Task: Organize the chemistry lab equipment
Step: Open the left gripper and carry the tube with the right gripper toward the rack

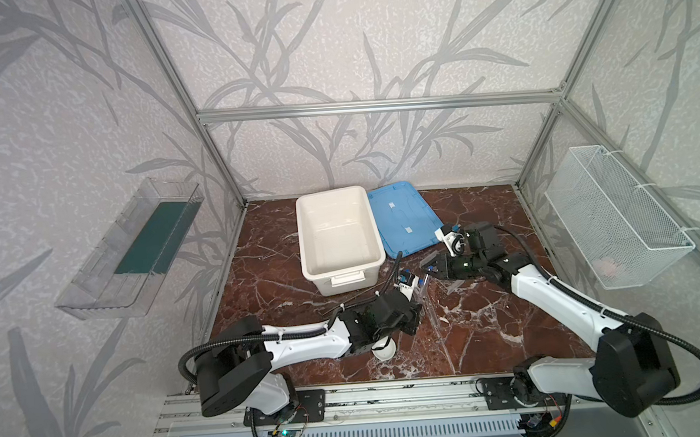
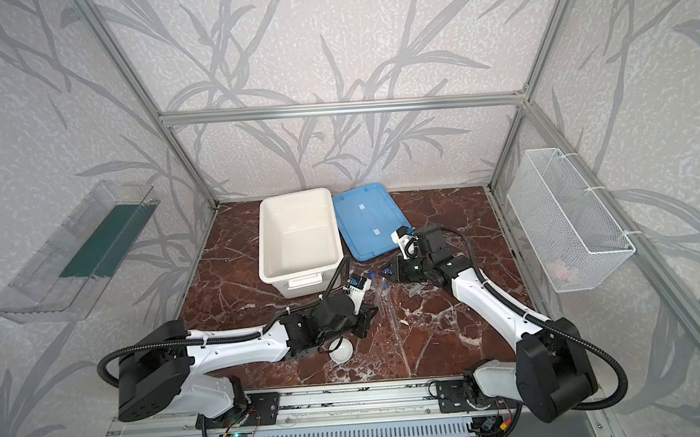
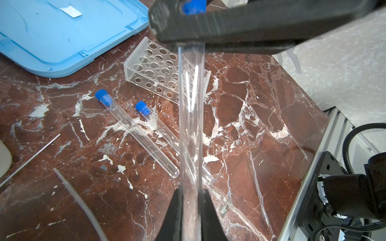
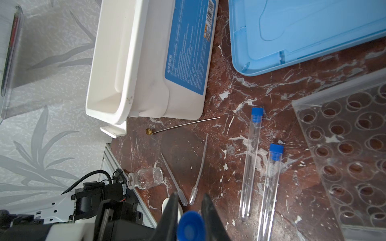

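My left gripper should open before my right gripper puts the test tube's lower end [image 3: 191, 215] down into the clear rack [image 3: 153, 46], because my left gripper is covering that end.
A clear test tube [image 3: 191, 125] hangs above the marble, held at both ends. My left gripper [image 3: 191, 192] is shut on its lower end. My right gripper [image 4: 190, 198] is shut on its blue cap [image 4: 190, 226]. In both top views the grippers [image 1: 419, 307] [image 1: 431, 269] meet just in front of the tub. Two more blue-capped tubes [image 4: 251, 158] [image 4: 270, 192] lie side by side next to the clear rack [image 4: 344, 150]. A small glass jar [image 4: 146, 178] stands upright near two droppers [image 4: 173, 179] [image 4: 199, 171] and a thin rod [image 4: 183, 124]. The white dish [image 1: 383, 352] sits under my left arm.
An open white tub [image 1: 306, 239] stands at the back middle, with its blue lid [image 1: 402, 220] flat beside it on the right. A wire basket [image 1: 619, 215] hangs on the right wall and a clear tray [image 1: 129, 249] on the left wall.
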Robot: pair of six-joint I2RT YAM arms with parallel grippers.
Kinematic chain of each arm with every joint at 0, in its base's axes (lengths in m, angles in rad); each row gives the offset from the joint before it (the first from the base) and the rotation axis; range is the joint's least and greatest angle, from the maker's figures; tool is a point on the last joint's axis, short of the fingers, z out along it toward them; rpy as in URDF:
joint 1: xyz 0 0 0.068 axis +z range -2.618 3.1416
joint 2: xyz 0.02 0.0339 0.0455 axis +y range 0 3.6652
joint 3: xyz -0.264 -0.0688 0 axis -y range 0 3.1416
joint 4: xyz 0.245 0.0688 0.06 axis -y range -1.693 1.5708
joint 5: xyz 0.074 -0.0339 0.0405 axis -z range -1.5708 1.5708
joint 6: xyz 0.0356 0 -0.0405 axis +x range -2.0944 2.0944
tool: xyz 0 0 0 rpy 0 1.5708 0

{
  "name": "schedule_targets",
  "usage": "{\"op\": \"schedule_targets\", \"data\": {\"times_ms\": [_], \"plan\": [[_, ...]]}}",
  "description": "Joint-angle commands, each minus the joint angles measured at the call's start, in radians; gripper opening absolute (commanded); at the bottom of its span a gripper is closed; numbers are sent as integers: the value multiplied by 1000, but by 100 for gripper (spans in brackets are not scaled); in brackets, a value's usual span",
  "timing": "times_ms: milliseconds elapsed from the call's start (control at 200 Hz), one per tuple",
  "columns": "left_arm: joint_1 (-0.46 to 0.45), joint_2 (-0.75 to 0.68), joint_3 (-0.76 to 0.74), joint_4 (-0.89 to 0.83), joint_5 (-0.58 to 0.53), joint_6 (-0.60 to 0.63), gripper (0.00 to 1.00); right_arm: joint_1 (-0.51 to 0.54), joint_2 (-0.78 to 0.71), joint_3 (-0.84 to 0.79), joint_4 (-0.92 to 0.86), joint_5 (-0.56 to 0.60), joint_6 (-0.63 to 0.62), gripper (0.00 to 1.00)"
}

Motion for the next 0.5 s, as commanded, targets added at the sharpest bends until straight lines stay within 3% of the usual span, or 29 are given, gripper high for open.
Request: {"op": "schedule_targets", "data": {"times_ms": [0,140,230,290,390,495], "plan": [[-6,-6,28,2,-24,2,14,4,-17,-19,3,-22,-2,16],[-7,-11,41,-32,-42,9,34,4,-36,-21,1,-1,-5,16],[-6,-27,37,-20,-49,-7,77,4,-52,-16,-4,18,-14,17],[-7,-42,46,-12,-51,-44,98,4,-62,-2,-23,41,-29,17],[-7,-72,111,-109,-88,-125,99,4,-94,28,-65,118,-76,17],[-3,-76,203,-234,-115,-200,99,4,-163,37,-78,276,-130,17]]}}
